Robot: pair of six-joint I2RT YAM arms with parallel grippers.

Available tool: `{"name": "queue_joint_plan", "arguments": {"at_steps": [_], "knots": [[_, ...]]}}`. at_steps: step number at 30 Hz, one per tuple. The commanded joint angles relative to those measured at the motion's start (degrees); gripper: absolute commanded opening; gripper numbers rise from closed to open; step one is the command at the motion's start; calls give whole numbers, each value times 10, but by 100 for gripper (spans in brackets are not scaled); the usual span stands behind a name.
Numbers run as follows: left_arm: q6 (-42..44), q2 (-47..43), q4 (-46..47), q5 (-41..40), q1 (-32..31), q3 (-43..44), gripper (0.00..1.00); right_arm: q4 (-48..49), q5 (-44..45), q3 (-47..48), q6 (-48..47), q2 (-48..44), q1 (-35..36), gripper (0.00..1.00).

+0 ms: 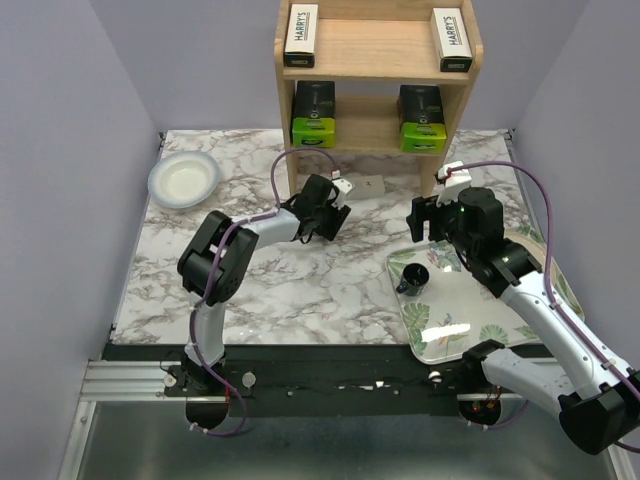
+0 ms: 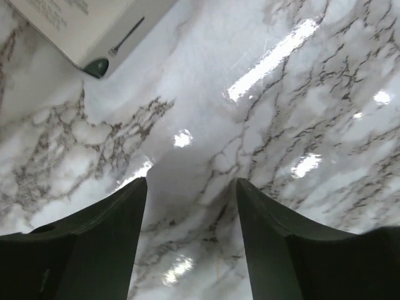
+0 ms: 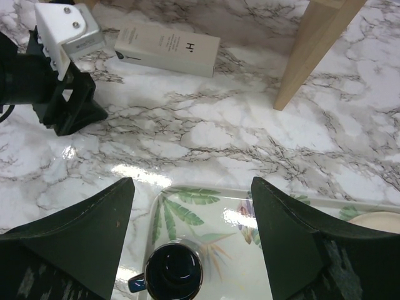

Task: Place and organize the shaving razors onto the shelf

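My left gripper's fingers are short of the razor box (image 2: 112, 37), which lies crooked, so I should move that arm out of the way and bring my right gripper to the razor box's far end.
The wooden shelf (image 1: 377, 62) stands at the back. Two white HARRY'S razor boxes (image 1: 301, 35) (image 1: 451, 40) lie on its upper tier, and two black packs with green ends (image 1: 313, 113) (image 1: 421, 118) lie on the lower tier. Another white razor box (image 1: 368, 185) (image 3: 167, 48) lies flat on the marble in front of the shelf; only its corner (image 2: 87, 31) shows in the left wrist view. My left gripper (image 1: 333, 218) (image 2: 190, 182) (image 3: 69, 106) hovers low just left of that box, jaws apart with bare marble between them. My right gripper (image 1: 428, 228) (image 3: 192, 181) stands open over the tray's far corner.
A leaf-patterned tray (image 1: 470, 330) (image 3: 206, 206) sits at the right with a black cup (image 1: 413, 278) (image 3: 173, 272) on it. A white bowl (image 1: 184, 178) rests at the far left. The shelf's right leg (image 3: 312, 50) stands close to the lying box.
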Motion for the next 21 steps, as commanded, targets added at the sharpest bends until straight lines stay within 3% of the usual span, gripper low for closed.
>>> {"name": "queue_joint_plan", "arguments": {"at_steps": [1,7,13,18,21], "knots": [[17,-46,42,-3,-5,-20,99,9,-4,-7,1,-8,-3,84],[47,-2,19,-29,-5,56,99,9,-9,-11,4,-8,-3,84],[-20,15,80,-43,-4,75,99,17,-2,-16,-2,-8,-3,84],[-77,43,70,-76,-4,117,82,16,4,-18,-2,-11,-4,84],[-86,60,60,-90,-4,140,84,15,6,-21,-2,-14,-5,84]]}}
